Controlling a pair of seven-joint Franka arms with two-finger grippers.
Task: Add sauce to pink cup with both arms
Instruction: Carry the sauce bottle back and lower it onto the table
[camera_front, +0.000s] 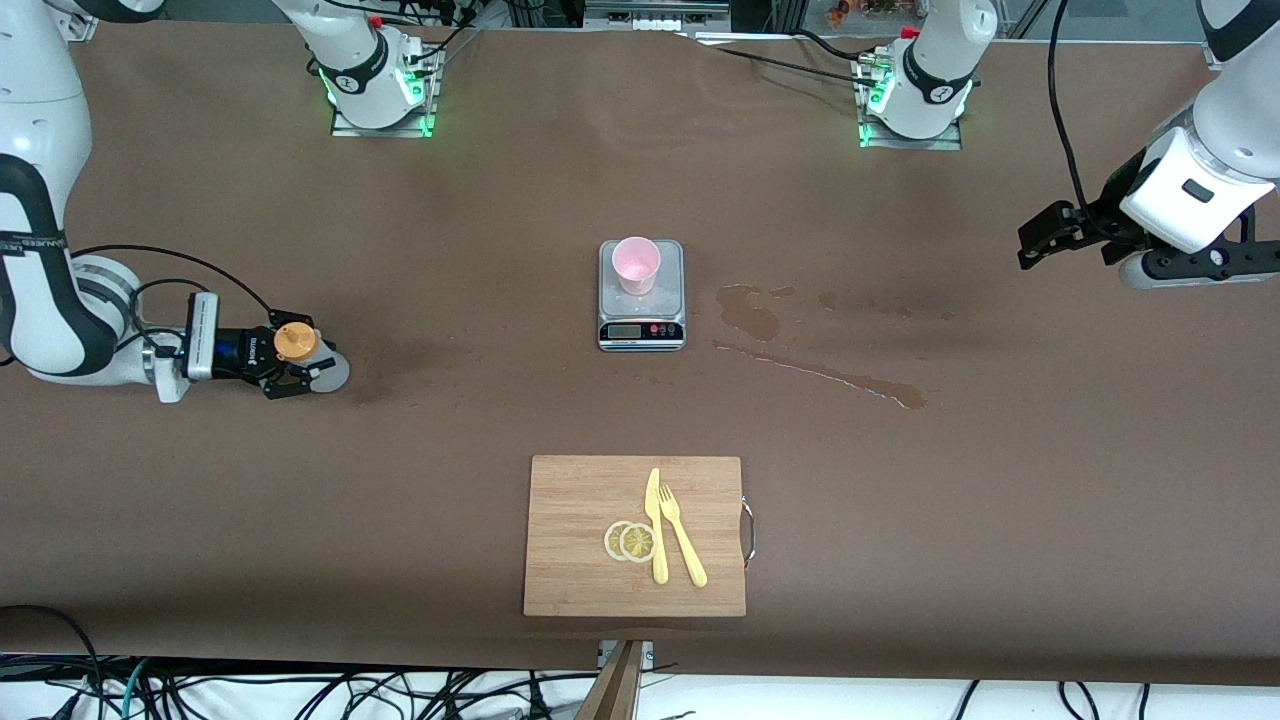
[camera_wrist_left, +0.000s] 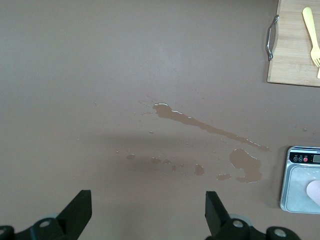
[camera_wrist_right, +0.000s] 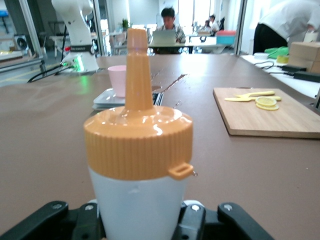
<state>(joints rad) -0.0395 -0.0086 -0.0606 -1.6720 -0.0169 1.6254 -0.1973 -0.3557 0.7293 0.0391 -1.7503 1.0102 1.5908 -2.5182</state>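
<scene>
I keep lowering the bottle (camera_front: 329, 374) with my right gripper until the bottle's base stands flat, then let go. The bottle is upright and the brown table ahead (camera_front: 374, 382) is clear.
The sauce (camera_front: 300, 350) is a whitish squeeze bottle with an orange nozzle cap (camera_wrist_right: 137, 132), upright at the right arm's end of the table. My right gripper (camera_front: 290, 372) is shut on the bottle's body. The pink cup (camera_front: 635, 264) stands on a silver scale (camera_front: 641, 322) mid-table; the right wrist view shows the pink cup (camera_wrist_right: 117, 80) past the nozzle. My left gripper (camera_front: 1030, 245) hangs open and empty in the air at the left arm's end of the table. Its black fingers (camera_wrist_left: 216, 212) stand wide apart over bare brown table.
A wooden cutting board (camera_front: 580, 570) with lemon slices (camera_front: 631, 541), a yellow knife (camera_front: 655, 525) and a yellow fork (camera_front: 682, 535) lies nearer the front camera than the scale. Brown spilled liquid (camera_front: 750, 312) streaks the table beside the scale, toward the left arm's end.
</scene>
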